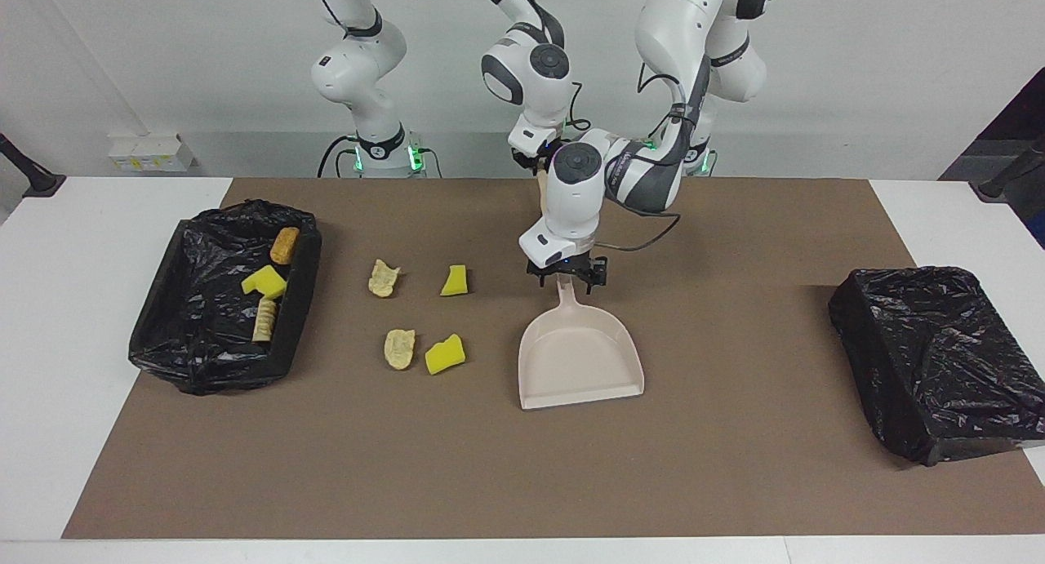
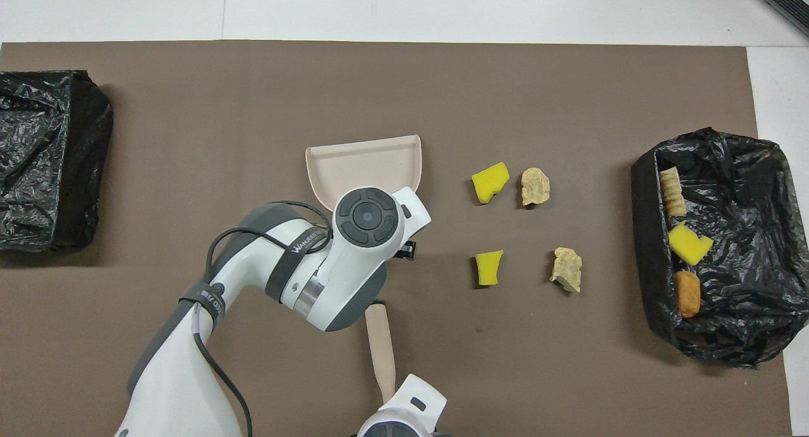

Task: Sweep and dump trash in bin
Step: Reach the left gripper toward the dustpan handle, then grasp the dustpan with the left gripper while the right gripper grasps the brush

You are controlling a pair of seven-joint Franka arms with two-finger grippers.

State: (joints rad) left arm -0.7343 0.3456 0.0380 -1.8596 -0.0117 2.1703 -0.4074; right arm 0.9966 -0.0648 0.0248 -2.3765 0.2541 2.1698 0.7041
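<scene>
The beige dustpan's open edge (image 2: 364, 142) points to the mat's far side, so next my left gripper turns it toward the chunks and scraps (image 2: 489, 267) before my right gripper sweeps.
My left gripper (image 1: 566, 277) is open over the handle of the beige dustpan (image 1: 580, 360), which lies flat on the mat; it also shows in the overhead view (image 2: 366, 165). My right gripper (image 1: 535, 157) holds a beige brush handle (image 2: 381, 342) nearer the robots; the brush head is hidden under the left arm. Two yellow sponge chunks (image 1: 455, 281) (image 1: 445, 354) and two tan scraps (image 1: 384, 278) (image 1: 399, 348) lie on the mat between the dustpan and the black-lined bin (image 1: 163, 319). In that bin lie an orange-brown piece (image 1: 285, 245), a yellow chunk (image 1: 264, 282) and a tan piece (image 1: 264, 319).
A second black-lined bin (image 1: 931, 360) stands at the left arm's end of the table. The brown mat (image 1: 735, 466) covers most of the white table.
</scene>
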